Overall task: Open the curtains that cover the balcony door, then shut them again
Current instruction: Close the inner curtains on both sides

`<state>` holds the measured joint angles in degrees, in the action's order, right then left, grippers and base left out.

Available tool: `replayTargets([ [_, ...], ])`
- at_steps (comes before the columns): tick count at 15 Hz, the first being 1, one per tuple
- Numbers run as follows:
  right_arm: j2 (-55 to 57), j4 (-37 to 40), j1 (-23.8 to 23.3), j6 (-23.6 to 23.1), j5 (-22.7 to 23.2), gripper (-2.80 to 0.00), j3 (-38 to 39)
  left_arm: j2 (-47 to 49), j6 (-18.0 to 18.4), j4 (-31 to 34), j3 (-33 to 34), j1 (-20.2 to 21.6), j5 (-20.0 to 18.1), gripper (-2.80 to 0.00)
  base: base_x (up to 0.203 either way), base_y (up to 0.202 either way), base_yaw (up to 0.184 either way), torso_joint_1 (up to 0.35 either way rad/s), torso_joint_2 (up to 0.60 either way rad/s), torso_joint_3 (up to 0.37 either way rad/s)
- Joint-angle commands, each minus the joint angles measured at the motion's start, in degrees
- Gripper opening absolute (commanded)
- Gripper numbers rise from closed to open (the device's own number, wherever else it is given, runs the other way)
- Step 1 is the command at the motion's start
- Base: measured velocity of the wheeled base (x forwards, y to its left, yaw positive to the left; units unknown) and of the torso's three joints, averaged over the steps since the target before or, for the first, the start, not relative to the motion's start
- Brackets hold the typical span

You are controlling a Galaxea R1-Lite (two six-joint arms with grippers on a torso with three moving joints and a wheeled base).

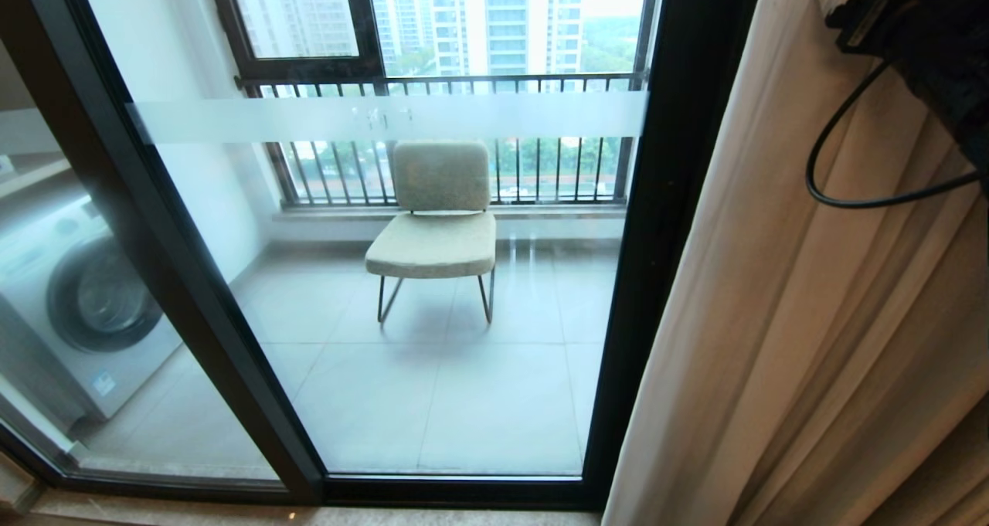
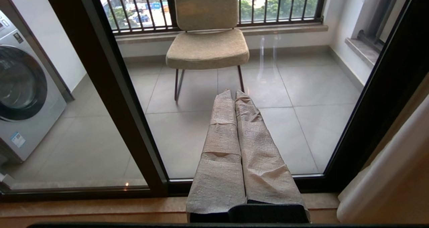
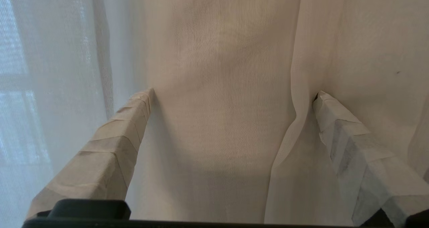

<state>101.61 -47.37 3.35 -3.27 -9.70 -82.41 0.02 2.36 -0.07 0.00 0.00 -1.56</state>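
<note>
The sheer white curtain (image 1: 714, 303) will spread out behind my right gripper when I pull it across, because loose curtain folds (image 1: 853, 341) are bunched up beside the balcony door.
The balcony door (image 1: 664, 201) stands uncovered, its clear glass crossed by a frosted band (image 1: 386, 117). The curtains (image 1: 811, 279) hang bunched at its right side, beige cloth with sheer white. My right arm (image 1: 927, 39) reaches into them high up. In the right wrist view my right gripper (image 3: 234, 93) is open wide, both taped fingertips (image 3: 142, 99) pressing into the sheer white curtain (image 3: 218, 54), a broad fold lying between them. My left gripper (image 2: 233, 91) is shut and empty, held low and pointing at the door glass (image 2: 301, 127). A curtain edge (image 2: 385, 174) hangs to its right.
Beyond the glass stand a beige padded chair (image 1: 436, 217) on the tiled balcony floor and a washing machine (image 1: 77, 302) at left. A barred, black-framed window (image 1: 433, 86) closes the balcony's far side. A polished beige stone sill (image 2: 83, 208) runs along the door's foot.
</note>
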Motion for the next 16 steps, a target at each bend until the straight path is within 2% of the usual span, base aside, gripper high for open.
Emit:
replayTargets([
  [1,0.3,-0.4,0.2,-0.2,-0.1,0.0,0.0,0.0,0.0,0.0,0.0,0.0,0.0,-2.8,0.0,0.0,0.0,0.0,0.0,0.0],
  [3,0.4,-0.5,0.3,-0.2,-0.1,0.0,0.0,0.0,0.0,0.0,-0.1,0.0,0.0,-2.8,0.0,0.0,0.0,0.0,0.0,0.0],
  [4,0.5,-0.6,0.3,-0.2,-0.1,-2.8,0.0,0.0,0.0,0.0,0.0,0.0,0.0,-2.8,0.0,0.0,0.0,0.0,0.0,0.0],
  [16,-2.1,-0.6,3.0,-0.3,-0.4,-2.8,1.1,0.0,0.0,0.0,0.0,0.0,0.0,-2.8,0.0,0.0,0.0,0.0,0.0,0.0],
])
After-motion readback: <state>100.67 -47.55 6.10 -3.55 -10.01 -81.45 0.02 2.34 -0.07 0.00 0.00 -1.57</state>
